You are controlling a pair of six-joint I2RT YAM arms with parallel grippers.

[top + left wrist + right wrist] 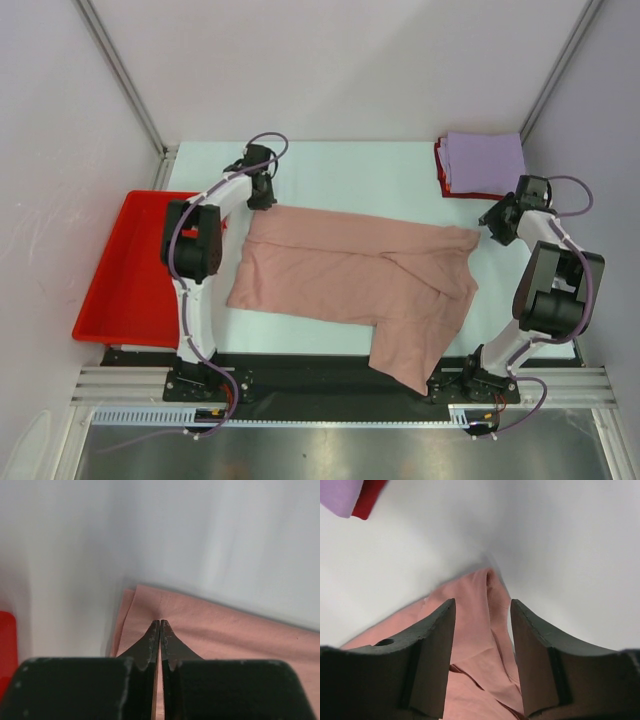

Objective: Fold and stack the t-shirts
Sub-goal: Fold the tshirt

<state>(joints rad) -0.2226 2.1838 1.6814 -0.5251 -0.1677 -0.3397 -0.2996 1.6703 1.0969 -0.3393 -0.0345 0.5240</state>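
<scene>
The folded-over side of the pink t-shirt has a slanted edge (424,278), so the robot's right gripper should grab that top layer (428,255) and pull it square before the next fold.
A dusty-pink t-shirt (350,275) lies spread across the table, plain side up, with one flap hanging over the near edge. My left gripper (263,197) sits at its far left corner. In the left wrist view its jaws (160,622) are shut, pinching the pink t-shirt (225,635) near its edge. My right gripper (493,222) stands at the shirt's far right corner. Its jaws (482,601) are open above the rumpled pink t-shirt (470,635), holding nothing. A folded lavender t-shirt (483,158) rests on a folded red t-shirt (441,172) at the back right.
A red plastic tray (125,270) sits on the table's left side, beside the left arm. Cage posts and pale walls stand close behind the table. The lavender t-shirt (337,494) and red t-shirt (368,499) show in the right wrist view's top left corner.
</scene>
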